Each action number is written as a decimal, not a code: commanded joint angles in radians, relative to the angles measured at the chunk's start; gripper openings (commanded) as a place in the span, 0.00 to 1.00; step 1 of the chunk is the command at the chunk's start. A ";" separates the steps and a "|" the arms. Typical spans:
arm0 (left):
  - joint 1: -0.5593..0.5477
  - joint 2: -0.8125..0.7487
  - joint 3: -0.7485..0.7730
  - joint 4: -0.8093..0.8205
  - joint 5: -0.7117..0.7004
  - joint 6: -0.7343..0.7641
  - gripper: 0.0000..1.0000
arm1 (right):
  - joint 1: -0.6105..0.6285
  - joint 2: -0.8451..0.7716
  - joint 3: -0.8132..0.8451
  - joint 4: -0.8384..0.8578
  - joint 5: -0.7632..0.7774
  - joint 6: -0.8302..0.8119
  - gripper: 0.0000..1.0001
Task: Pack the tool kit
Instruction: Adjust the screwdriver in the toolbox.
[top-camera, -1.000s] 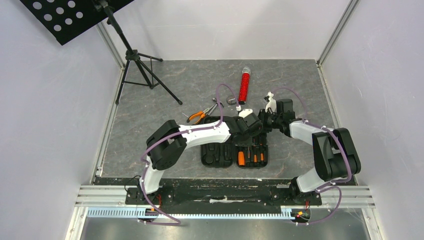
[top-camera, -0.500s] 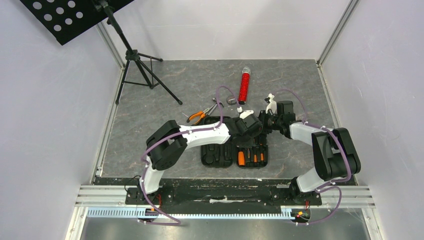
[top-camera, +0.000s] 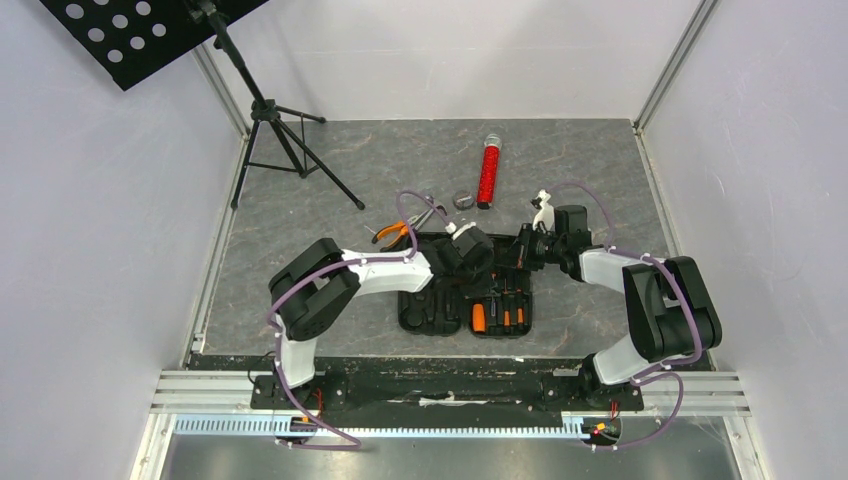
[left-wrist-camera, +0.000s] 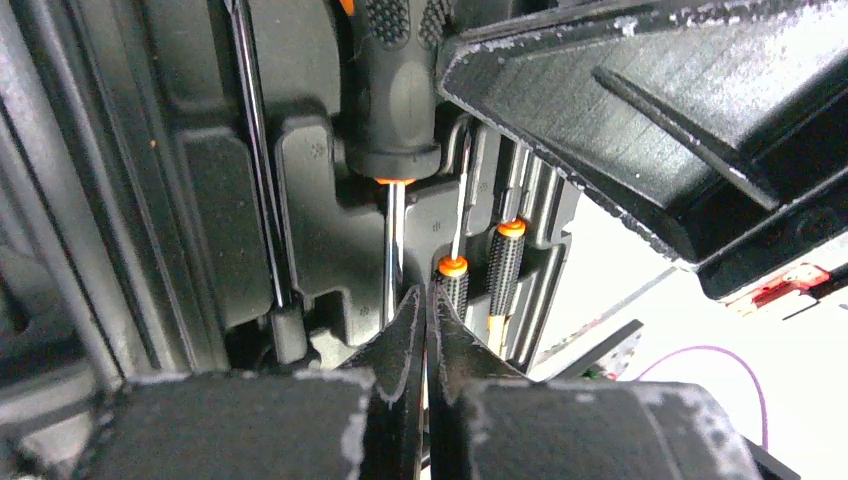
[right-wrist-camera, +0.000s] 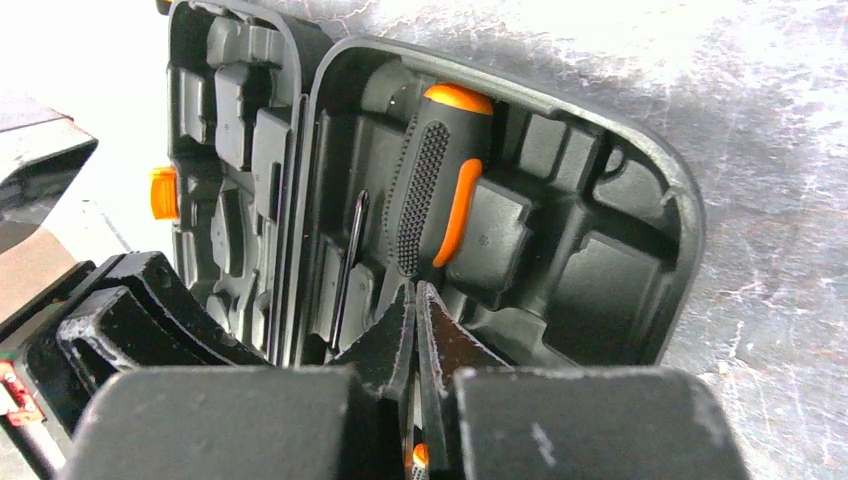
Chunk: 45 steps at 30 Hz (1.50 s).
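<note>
The robot's left gripper is crowding the screwdriver slots (left-wrist-camera: 420, 232), so it should move away from the case before the right gripper comes in over the small screwdrivers (left-wrist-camera: 506, 262).
The black tool kit case (top-camera: 433, 312) lies open on the table. Its right half holds orange-and-black screwdrivers (top-camera: 497, 316). In the left wrist view a large screwdriver (left-wrist-camera: 400, 95) and two small ones (left-wrist-camera: 453, 280) sit in moulded slots. My left gripper (top-camera: 470, 252) is shut and empty just above those slots (left-wrist-camera: 425, 298). My right gripper (top-camera: 524, 250) is shut over the case's far right end (right-wrist-camera: 413, 292), below the large screwdriver (right-wrist-camera: 432, 190). An orange-capped handle (right-wrist-camera: 420, 455) shows in the slit between its fingers; I cannot tell if it is gripped. Orange pliers (top-camera: 395, 232) lie outside the case.
A red cylindrical tube (top-camera: 488, 174) lies beyond the case, with a small metal ring (top-camera: 462, 200) beside it. A black tripod stand (top-camera: 278, 128) stands at the far left. White walls enclose the grey table (top-camera: 330, 205).
My left arm has drawn back to the left, uncovering more of the case's right half. My right gripper has barely moved, only slightly towards the front, and stays over the case's far end.
</note>
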 joint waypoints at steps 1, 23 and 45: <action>0.026 0.081 -0.136 0.031 0.054 -0.139 0.02 | 0.010 0.040 -0.026 -0.124 0.147 -0.050 0.00; 0.050 -0.259 -0.106 0.074 -0.196 0.075 0.12 | 0.015 -0.292 -0.012 -0.078 0.041 -0.014 0.02; 0.163 -0.636 -0.292 -0.368 -0.482 0.256 0.17 | 0.141 -0.261 -0.193 0.000 0.037 -0.022 0.00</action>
